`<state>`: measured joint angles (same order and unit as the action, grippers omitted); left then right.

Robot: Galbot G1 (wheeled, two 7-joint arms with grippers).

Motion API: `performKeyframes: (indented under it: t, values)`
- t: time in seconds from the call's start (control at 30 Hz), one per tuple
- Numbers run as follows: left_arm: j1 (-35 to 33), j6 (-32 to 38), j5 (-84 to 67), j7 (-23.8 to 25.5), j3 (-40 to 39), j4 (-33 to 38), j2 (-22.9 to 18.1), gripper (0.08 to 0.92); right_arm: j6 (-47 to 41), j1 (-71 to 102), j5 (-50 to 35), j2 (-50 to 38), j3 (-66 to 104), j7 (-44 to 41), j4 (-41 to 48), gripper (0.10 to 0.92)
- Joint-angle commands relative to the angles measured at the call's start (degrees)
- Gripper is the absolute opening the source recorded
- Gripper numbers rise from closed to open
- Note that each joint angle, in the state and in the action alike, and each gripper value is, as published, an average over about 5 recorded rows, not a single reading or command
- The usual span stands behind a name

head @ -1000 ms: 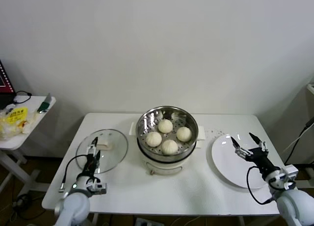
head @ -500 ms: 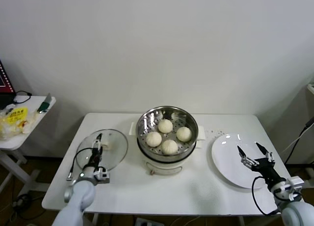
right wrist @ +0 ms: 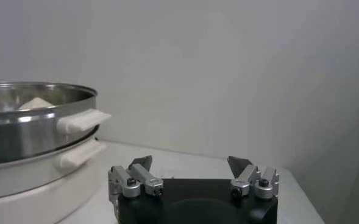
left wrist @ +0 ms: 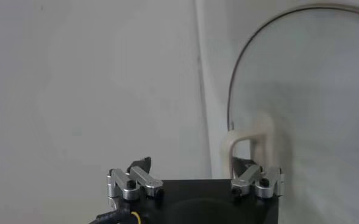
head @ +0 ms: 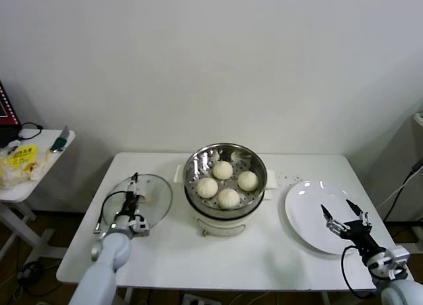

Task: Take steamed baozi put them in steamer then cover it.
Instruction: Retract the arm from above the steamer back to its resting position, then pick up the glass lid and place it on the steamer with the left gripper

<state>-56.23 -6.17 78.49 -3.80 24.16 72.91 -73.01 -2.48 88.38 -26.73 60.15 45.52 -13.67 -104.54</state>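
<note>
The stiff cream handle (left wrist: 250, 140) sticks up near the middle of the glass cover (head: 157, 198), so the cover will remain level and steady when I raise it.
Four pale baozi (head: 229, 198) lie in the shiny steamer (head: 225, 155) on its cream pot base at the table's middle. The glass cover (head: 155, 206) lies flat on the table to the steamer's left, its cream handle (head: 145, 196) up. My left gripper (head: 134, 191) is open over the cover, beside the handle. In the left wrist view the handle (left wrist: 247, 144) stands close to one side of my open left gripper (left wrist: 194, 167), and the cover's rim (left wrist: 230, 105) curves past it. My right gripper (head: 344, 216) is open and empty over the white plate (head: 308, 206). The right wrist view shows the steamer (right wrist: 27, 125) beyond the open gripper (right wrist: 190, 163).
A small side table (head: 26, 184) with a yellow packet (head: 20, 159) stands left of the main table. The white wall is close behind. Bare tabletop (head: 218, 252) lies in front of the steamer.
My left gripper has moved away from me over the cover, up to its handle. My right gripper has drawn back toward the plate's near edge.
</note>
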Motion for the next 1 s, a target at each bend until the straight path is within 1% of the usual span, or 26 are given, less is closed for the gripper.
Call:
performKeyframes:
  t: [0.03, 0.1, 0.17, 0.4, 0.7, 0.87, 0.93, 1.0]
  values:
    - [2.4, 0.4, -0.8, -0.7, -0.2, -3.8, -0.4, 0.822, 0.5, 0.3, 2.0, 0.5, 0.1, -0.5, 0.4, 0.823]
    - [2.4, 0.6, -0.7, -0.6, -0.2, -4.3, -0.4, 0.814, 0.7, 0.3, 2.3, 0.6, 0.0, -0.7, 0.4, 0.823]
    - [2.3, 0.9, -0.6, -0.6, -0.1, -4.5, -0.4, 0.781, 0.7, 0.3, 2.5, 0.6, 0.0, -0.8, 0.4, 0.823]
    - [1.4, 1.6, -1.3, -0.8, 0.1, -4.0, -0.1, 0.584, 0.9, -0.1, 3.1, 0.7, -0.1, -0.9, 0.7, 0.823]
    - [0.0, 1.5, -3.3, -0.9, -0.5, -0.7, 1.7, 0.325, 1.7, 0.0, 3.1, 0.4, 0.3, -1.1, 1.2, 0.823]
    - [-2.6, 0.4, -5.6, -1.1, -0.3, 4.2, 3.7, 0.186, 2.0, -0.2, 3.1, 0.3, 0.4, -1.2, 1.4, 0.823]
    - [-4.2, -0.3, -6.3, -1.1, -0.2, 7.4, 4.8, 0.160, 2.1, -0.4, 3.1, 0.1, 0.4, -1.3, 1.7, 0.823]
    - [-6.1, -1.7, -6.9, -1.1, -0.1, 11.4, 6.1, 0.155, 2.2, -0.7, 3.2, 0.0, 0.4, -1.3, 2.0, 0.823]
